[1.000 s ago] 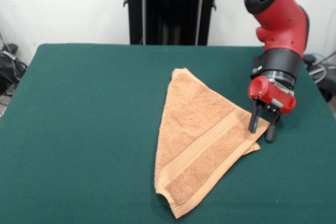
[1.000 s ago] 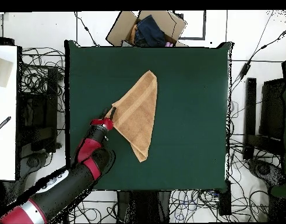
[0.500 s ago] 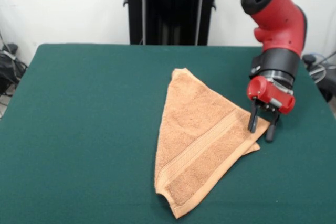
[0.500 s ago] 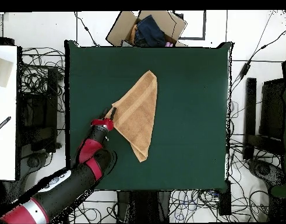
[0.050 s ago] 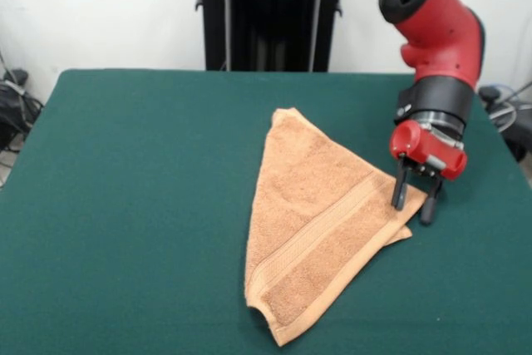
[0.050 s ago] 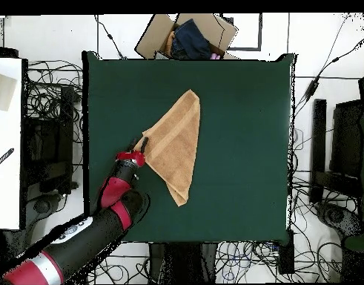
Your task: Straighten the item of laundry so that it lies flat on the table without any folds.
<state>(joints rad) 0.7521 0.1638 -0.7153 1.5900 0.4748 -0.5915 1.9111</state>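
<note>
A lower corner point(image 5: 401, 235) shows separately under the towel's edge, so the towel's top layer point(image 5: 411, 197) will bend inward by itself when the robot's gripper pulls it across.
The light orange-tan towel point(image 5: 318, 220) point(image 6: 175, 142) lies folded into a triangle on the dark green table point(image 5: 133, 205) point(image 6: 244, 133), a woven band running along one of its shorter edges. My gripper point(image 5: 412, 204) point(image 6: 140, 142) stands open at the triangle's right corner in the front view. One finger point(image 5: 399, 188) is over the towel corner, the other point(image 5: 429, 202) just off it over the felt. A second layer of the towel peeks out under that corner. Whether the fingertips touch the cloth cannot be told.
A cardboard box point(image 6: 186, 35) with dark cloth inside sits beyond the table's far edge in the overhead view. Cables cover the floor around the table. A black stand point(image 5: 268, 10) rises behind the table in the front view.
The arm's upper part has shifted slightly; the gripper stays at the towel's corner and the towel has not moved.
</note>
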